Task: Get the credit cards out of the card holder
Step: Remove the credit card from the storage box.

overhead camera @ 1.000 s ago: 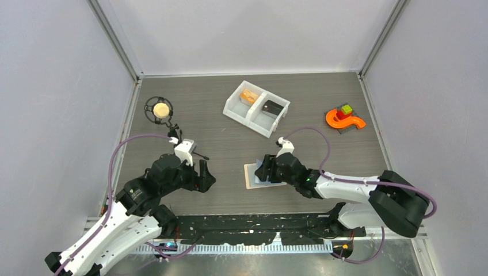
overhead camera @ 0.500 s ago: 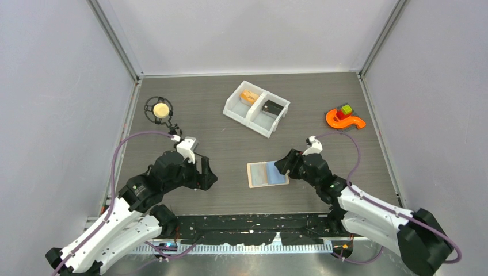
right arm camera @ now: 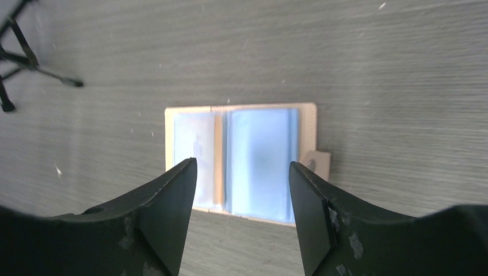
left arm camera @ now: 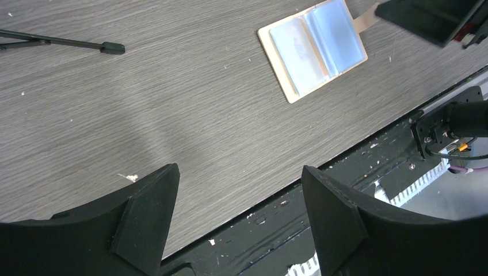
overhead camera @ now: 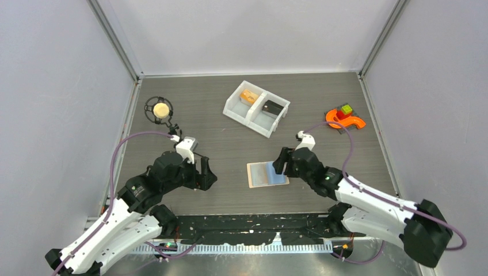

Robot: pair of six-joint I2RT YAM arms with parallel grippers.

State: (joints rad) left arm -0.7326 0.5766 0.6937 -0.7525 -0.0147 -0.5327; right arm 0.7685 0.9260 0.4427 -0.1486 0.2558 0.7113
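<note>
The pale sleeve (overhead camera: 258,174) is flat and empty on top of the card holder, so my right gripper needs to grip the pale sleeve's loose edge (overhead camera: 251,175) between its fingers and fold it toward the blue sleeve.
The card holder (overhead camera: 266,174) lies open and flat on the table, beige with its light blue lining up. It shows too in the left wrist view (left arm camera: 313,49) and the right wrist view (right arm camera: 244,155), with its snap tab (right arm camera: 320,163) at its right edge. My right gripper (overhead camera: 281,165) (right arm camera: 241,164) hovers open just over the holder's right edge, nothing between its fingers. My left gripper (overhead camera: 205,172) (left arm camera: 239,169) is open and empty, well left of the holder. An orange-tan credit card (overhead camera: 249,96) and a dark one (overhead camera: 271,107) lie in the white bin.
The white two-compartment bin (overhead camera: 240,112) stands at the back middle. A black stand holding a tan ball (overhead camera: 160,109) is at the back left, one leg (left arm camera: 57,41) reaching toward my left arm. An orange toy with coloured blocks (overhead camera: 344,119) sits at the right.
My right gripper came off the card holder, swung right, then eased back to its right edge, with its jaws a little wider. The holder now lies uncovered. The left arm barely moved.
</note>
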